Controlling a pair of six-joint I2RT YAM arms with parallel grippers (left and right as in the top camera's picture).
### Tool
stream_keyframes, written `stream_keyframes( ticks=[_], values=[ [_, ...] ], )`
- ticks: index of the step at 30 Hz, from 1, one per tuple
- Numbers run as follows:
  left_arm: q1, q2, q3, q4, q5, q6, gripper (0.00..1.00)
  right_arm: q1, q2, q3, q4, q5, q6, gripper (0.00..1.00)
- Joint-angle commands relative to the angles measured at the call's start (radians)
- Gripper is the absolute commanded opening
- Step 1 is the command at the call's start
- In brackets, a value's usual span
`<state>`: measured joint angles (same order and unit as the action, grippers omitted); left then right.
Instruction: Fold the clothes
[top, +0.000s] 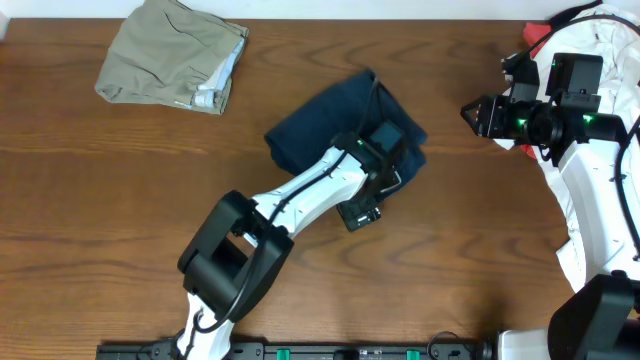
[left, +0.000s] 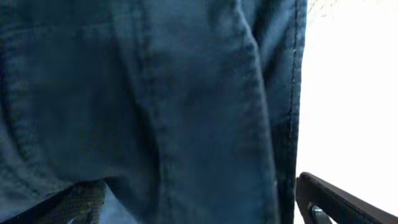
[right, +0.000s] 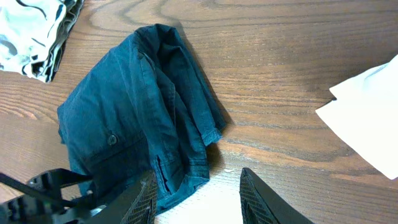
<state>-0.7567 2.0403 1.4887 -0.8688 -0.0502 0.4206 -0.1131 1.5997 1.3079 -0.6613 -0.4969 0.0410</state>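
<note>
The dark navy garment (left: 208, 124) is lying in loose overlapping folds (left: 261, 87). It will therefore bunch up into a hump and hang down on both sides when I pick it up.
The dark navy garment (top: 330, 115) lies crumpled at the table's middle; it also shows in the right wrist view (right: 137, 118), with a button and a pocket slit. My left gripper (top: 388, 148) is down on its right part. In the left wrist view the navy fabric (left: 155, 106) with its seams fills all but the bright right side of the frame, bunched between the two widely spread fingertips (left: 186, 208). My right gripper (top: 468, 113) is open and empty, held above bare wood to the garment's right (right: 196, 199). A folded khaki garment (top: 170, 55) lies at the back left. A white garment (top: 610, 40) lies at the far right.
The right arm's body covers much of the white garment, whose edge shows in the right wrist view (right: 367, 118). A red item (top: 535, 35) sits at the back right. The khaki garment's pale lining shows in the right wrist view (right: 31, 31). The wooden table (top: 100, 220) shows bare at front left.
</note>
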Motion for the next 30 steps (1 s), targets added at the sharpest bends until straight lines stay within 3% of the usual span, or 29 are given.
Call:
stream_keyframes(
  ticks=[1, 16, 22, 27, 30],
  values=[
    [-0.003, 0.031, -0.002, -0.001, 0.017, 0.040, 0.98, 0.009, 0.007, -0.001, -0.001, 0.000, -0.005, 0.41],
    [0.040, 0.126, -0.002, 0.180, -0.048, 0.077, 0.99, 0.010, 0.007, -0.002, -0.001, 0.005, -0.005, 0.42],
    [0.053, 0.126, -0.002, 0.252, -0.053, 0.077, 0.57, 0.012, 0.007, -0.002, -0.001, 0.023, -0.005, 0.42],
    [0.053, 0.126, -0.002, 0.320, -0.083, 0.077, 0.43, 0.015, 0.007, -0.002, 0.000, 0.023, -0.005, 0.42],
    [0.053, 0.126, -0.002, 0.350, -0.101, 0.077, 0.26, 0.015, 0.007, -0.002, 0.000, 0.024, -0.005, 0.42]
  ],
)
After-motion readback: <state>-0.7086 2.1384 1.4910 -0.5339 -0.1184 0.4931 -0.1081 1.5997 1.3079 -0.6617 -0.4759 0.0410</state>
